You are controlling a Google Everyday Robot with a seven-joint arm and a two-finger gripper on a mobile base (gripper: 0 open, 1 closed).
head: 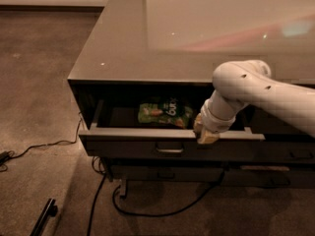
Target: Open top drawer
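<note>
My gripper's fingers are only a little way over the drawer's top edge. Next, I open them, put them deeper on both sides of the front panel and pull the top drawer further out.
The top drawer stands pulled out from under the glossy cabinet top. Its dark front panel carries a small central pull handle. Inside lies a green snack bag on the drawer floor. My gripper, pale and at the end of the white arm, sits on the top edge of the drawer front, right of the handle. The arm comes in from the right and hides the drawer's right inner part.
A slimmer drawer sits shut below the open one. The neighbouring right stack has its fronts shut. Black cables trail over the carpet under the cabinet, and a dark bar lies at the lower left.
</note>
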